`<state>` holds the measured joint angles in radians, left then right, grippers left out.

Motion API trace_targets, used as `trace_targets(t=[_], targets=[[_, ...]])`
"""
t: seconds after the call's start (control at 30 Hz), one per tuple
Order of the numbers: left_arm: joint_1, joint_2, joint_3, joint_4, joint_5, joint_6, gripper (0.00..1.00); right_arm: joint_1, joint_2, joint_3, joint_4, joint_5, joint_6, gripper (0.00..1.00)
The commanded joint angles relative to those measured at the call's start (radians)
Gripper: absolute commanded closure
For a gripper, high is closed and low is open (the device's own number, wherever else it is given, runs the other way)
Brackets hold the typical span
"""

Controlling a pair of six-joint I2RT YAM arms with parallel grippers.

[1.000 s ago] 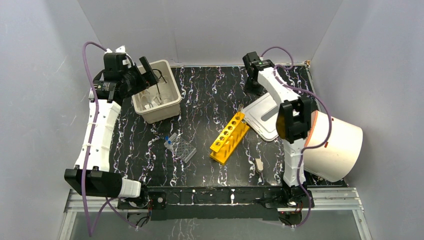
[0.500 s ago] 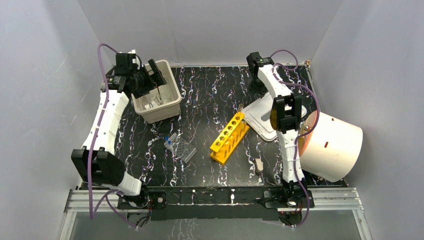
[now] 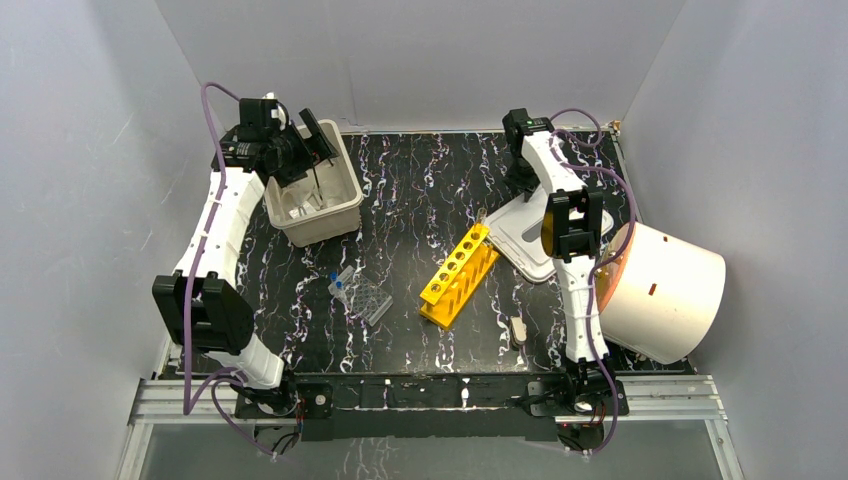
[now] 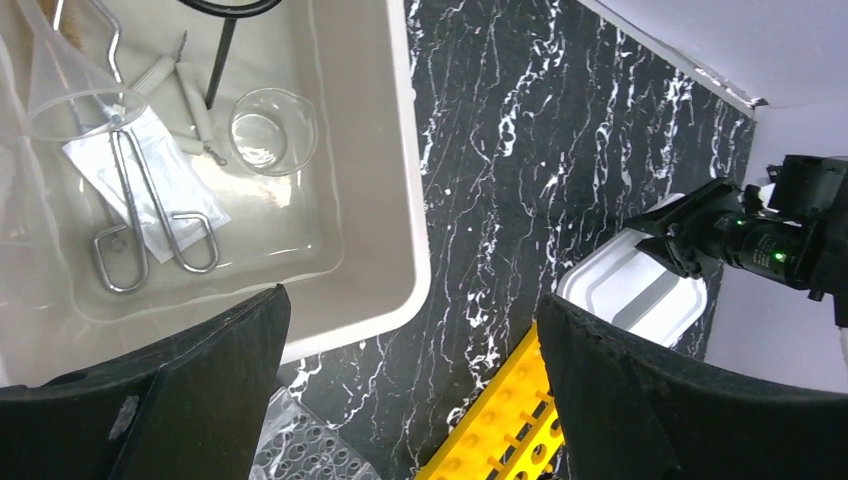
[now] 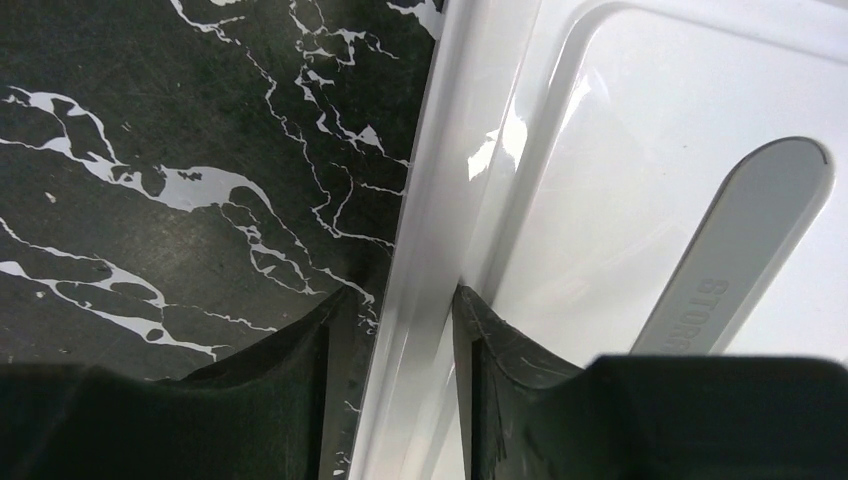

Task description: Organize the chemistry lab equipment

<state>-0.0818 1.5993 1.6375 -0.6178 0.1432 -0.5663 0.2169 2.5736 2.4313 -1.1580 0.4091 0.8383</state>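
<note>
I can see my right gripper straddling the white lid's rim (image 3: 512, 203) and the part of the rim (image 3: 492, 224) toward the rack lying free, so I should keep my left gripper moving there until it can close.
My left gripper (image 3: 305, 150) hangs open and empty over the beige bin (image 3: 345, 205) at the far left. In the left wrist view the bin (image 4: 410, 200) holds a black wire loop (image 4: 225, 8), a small glass beaker (image 4: 262, 125), a clear funnel (image 4: 70, 90) and metal tongs (image 4: 130, 210). The yellow tube rack (image 3: 458, 275) lies mid-table, and the clear ridged tray (image 3: 362, 297) is to its left. My right gripper (image 5: 400, 295) straddles the rim of the white slotted lid (image 5: 620, 180). Its right finger touches the rim, and a thin gap shows at the left finger.
The white lid (image 3: 535, 235) lies flat, right of the rack. A big white cylinder with an orange face (image 3: 670, 290) lies on its side at the right edge. A small beige piece (image 3: 518, 328) sits near the front. Grey walls close in both sides.
The left arm has stretched out and carried its open gripper a little right, over the bin's far edge. The right gripper has come down onto the lid's far-left rim.
</note>
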Motion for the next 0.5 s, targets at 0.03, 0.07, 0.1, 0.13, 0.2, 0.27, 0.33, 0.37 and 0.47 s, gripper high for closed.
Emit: trace_targets(t=[0.03,0.07,0.1,0.13,0.2,0.27,0.33,0.37,0.47], targets=[[-0.002,-0.001,0.032,0.065,0.111,-0.016,0.08,-0.019,0.072,0.076,-0.002,-0.068,0.024,0.61],[-0.004,0.000,0.030,0.078,0.129,-0.014,0.08,-0.019,0.083,0.088,-0.002,-0.073,0.022,0.68],[-0.007,0.003,0.028,0.090,0.151,-0.012,0.08,-0.019,0.090,0.104,-0.003,-0.073,0.019,0.74],[-0.010,0.005,0.028,0.104,0.175,-0.004,0.08,-0.019,0.098,0.122,-0.002,-0.072,0.015,0.78],[-0.024,0.012,0.028,0.134,0.201,0.004,0.09,-0.019,0.106,0.162,-0.005,-0.058,0.010,0.83],[-0.039,0.023,0.029,0.171,0.229,0.010,0.09,-0.019,0.104,0.202,-0.002,-0.043,-0.004,0.87],[-0.056,0.039,0.032,0.208,0.250,0.010,0.09,-0.019,0.090,0.227,0.009,-0.041,-0.021,0.90],[-0.066,0.046,0.033,0.229,0.265,0.009,0.09,-0.019,0.078,0.229,0.015,-0.043,-0.025,0.91],[-0.093,0.073,0.037,0.280,0.295,0.012,0.08,-0.019,0.021,0.208,0.048,-0.071,-0.044,0.95]])
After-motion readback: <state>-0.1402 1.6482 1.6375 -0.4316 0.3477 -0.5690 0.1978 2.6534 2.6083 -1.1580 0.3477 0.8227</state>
